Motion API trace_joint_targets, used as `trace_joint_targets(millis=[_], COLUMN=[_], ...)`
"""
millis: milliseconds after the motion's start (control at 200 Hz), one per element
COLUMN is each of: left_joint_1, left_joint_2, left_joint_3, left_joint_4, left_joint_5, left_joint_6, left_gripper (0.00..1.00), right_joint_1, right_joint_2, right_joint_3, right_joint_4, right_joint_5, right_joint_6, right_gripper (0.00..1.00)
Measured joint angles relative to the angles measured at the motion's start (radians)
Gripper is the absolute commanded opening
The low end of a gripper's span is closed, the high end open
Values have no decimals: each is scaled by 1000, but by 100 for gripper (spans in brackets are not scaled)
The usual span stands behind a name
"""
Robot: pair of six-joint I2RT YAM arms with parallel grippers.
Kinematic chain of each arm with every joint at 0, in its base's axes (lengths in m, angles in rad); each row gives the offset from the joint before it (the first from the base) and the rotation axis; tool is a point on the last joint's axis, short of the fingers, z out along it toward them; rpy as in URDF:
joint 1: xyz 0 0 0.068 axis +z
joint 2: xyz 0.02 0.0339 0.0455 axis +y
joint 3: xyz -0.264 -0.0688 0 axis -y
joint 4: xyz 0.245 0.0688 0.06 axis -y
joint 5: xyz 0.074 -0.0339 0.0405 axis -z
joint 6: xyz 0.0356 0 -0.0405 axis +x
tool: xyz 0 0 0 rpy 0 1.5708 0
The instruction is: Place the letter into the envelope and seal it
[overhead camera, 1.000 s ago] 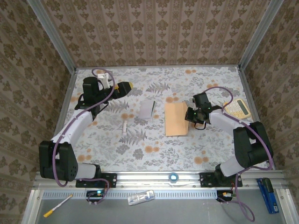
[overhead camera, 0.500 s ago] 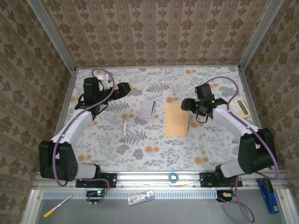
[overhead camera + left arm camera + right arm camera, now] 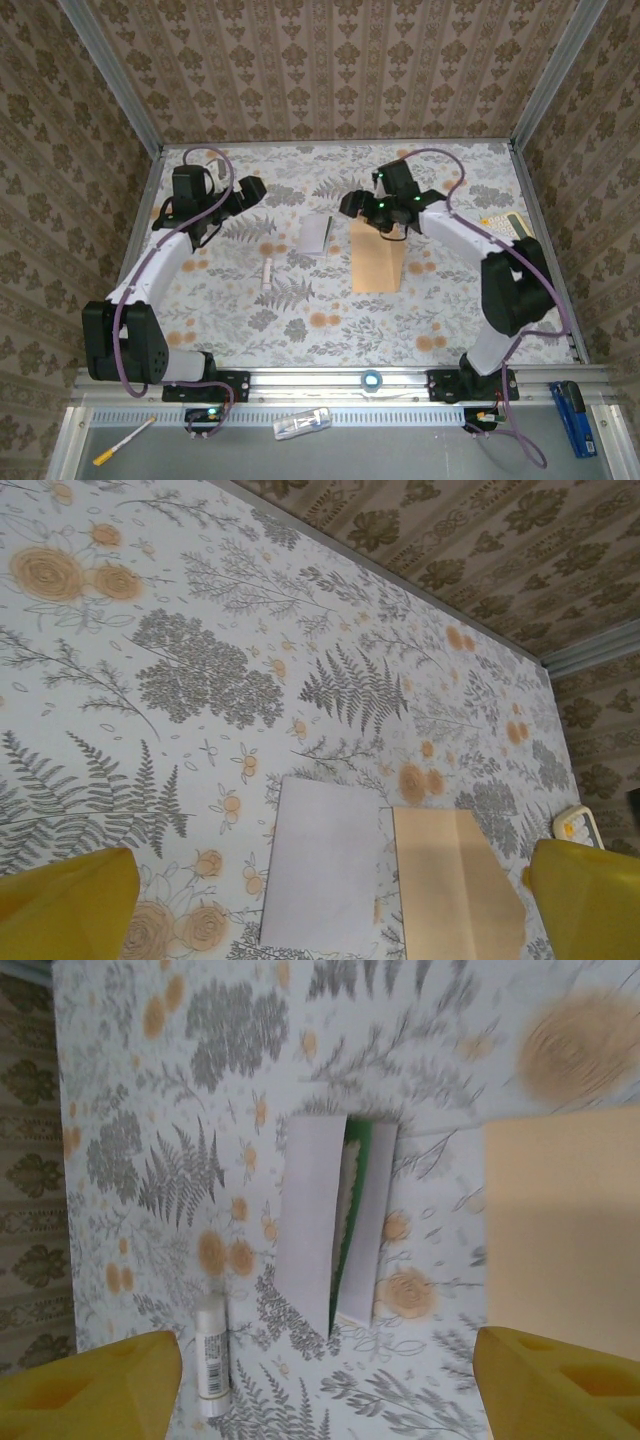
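Observation:
The folded letter's open side (image 3: 350, 1215) faces the spread fingers of my right gripper, so I should keep moving in until both halves (image 3: 321, 238) are between them, then close.
The letter (image 3: 316, 233) lies folded on the floral cloth, whitish with a green inner edge (image 3: 335, 1225). Just right of it lies the tan envelope (image 3: 377, 257), flat. My right gripper (image 3: 352, 203) hovers open over the far end of the gap between them, with nothing between its yellow fingers (image 3: 560, 1385). In the right wrist view the letter sits ahead of the gripper (image 3: 325, 1390) and the envelope (image 3: 560, 1230) is at the right. My left gripper (image 3: 252, 188) stands open to the far left of the letter. Its wrist view shows the letter (image 3: 325, 865) and envelope (image 3: 455, 890) side by side.
A white glue stick (image 3: 268, 274) lies near-left of the letter, also in the right wrist view (image 3: 212, 1355). A pale yellow calculator (image 3: 505, 228) sits at the right by the wall. Metal-framed walls close the table on three sides.
My right gripper has opened and swung from the envelope's right edge up and left to its far corner near the letter. The left gripper has shifted slightly left.

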Motion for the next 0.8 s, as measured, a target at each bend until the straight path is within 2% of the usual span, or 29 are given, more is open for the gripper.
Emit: trace_joint_targets(millis=[240,590,800], left_joint_1=[24,34,40], left_joint_2=[-3,-13,-13], left_joint_3=[0,-25,-28], left_joint_4=[-11,-14,-11], left_joint_5=[-2,6,13], left_joint_6=[0,0,0], left_gripper=[100,100,100], right_joint_1=[76,90,92], right_joint_2=[143,288,318], right_joint_3=[13,95,109], right_joint_4=[90,146,162], right_joint_5=[-44,-87,-108], right_joint_6=[108,155,174], right_gripper=[78,76,74])
